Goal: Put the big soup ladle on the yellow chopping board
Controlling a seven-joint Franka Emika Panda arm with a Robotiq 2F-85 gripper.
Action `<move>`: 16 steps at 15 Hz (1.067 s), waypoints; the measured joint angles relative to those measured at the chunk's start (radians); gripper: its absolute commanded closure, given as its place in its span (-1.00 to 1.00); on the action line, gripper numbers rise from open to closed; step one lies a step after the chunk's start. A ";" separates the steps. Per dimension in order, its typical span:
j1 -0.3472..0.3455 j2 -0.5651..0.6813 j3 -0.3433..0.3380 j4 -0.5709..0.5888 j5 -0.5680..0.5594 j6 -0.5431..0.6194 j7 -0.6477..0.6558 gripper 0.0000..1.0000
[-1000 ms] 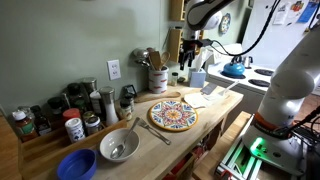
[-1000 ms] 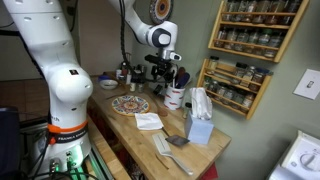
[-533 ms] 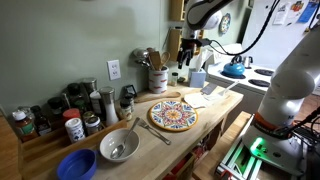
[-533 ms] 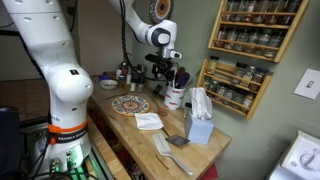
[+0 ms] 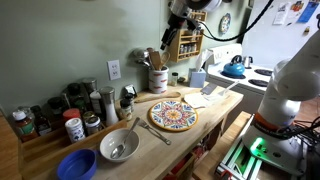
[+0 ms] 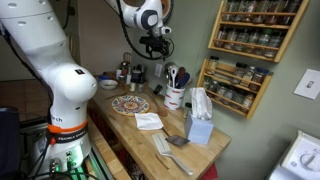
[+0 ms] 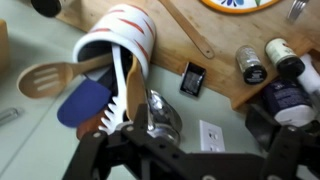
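Observation:
The big soup ladle's bowl [image 7: 165, 116] is close up against the wooden spatula [image 7: 135, 86] under my gripper. I should therefore back away upward first, then turn and tilt to face the ladle's bowl.
The big soup ladle [image 7: 165, 112] stands in a white, red-striped crock [image 7: 120, 40], bowl end out, among a wooden spatula, a blue spatula and a white slotted spoon. The crock sits at the back of the counter in both exterior views [image 5: 157, 79] [image 6: 174, 98]. My gripper [image 7: 190, 152] hangs just above these utensils with its fingers spread wide; the ladle's shiny bowl lies near one finger. It also shows in both exterior views [image 5: 168, 45] [image 6: 156, 45]. The round yellow chopping board [image 5: 173, 114] [image 6: 130, 103] lies bare on the counter in front of the crock.
A grey bowl with a small spoon [image 5: 118, 146] and a blue bowl [image 5: 77, 165] sit at one end. Spice jars [image 5: 70, 115] line the wall. A thin silver utensil [image 5: 155, 133], a pale slab [image 5: 215, 97], a napkin [image 6: 148, 121] and a tissue box [image 6: 198, 125] surround the board.
The arm has risen and swung toward the wall, from beside the crock to above its utensils. Nothing on the counter has moved.

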 measured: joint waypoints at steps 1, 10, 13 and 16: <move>0.025 -0.012 0.004 0.008 0.008 0.016 -0.023 -1.00; 0.101 -0.024 0.009 0.037 0.041 0.077 -0.107 -1.00; 0.101 -0.024 0.009 0.037 0.041 0.077 -0.107 -1.00; 0.101 -0.024 0.009 0.037 0.041 0.077 -0.107 -1.00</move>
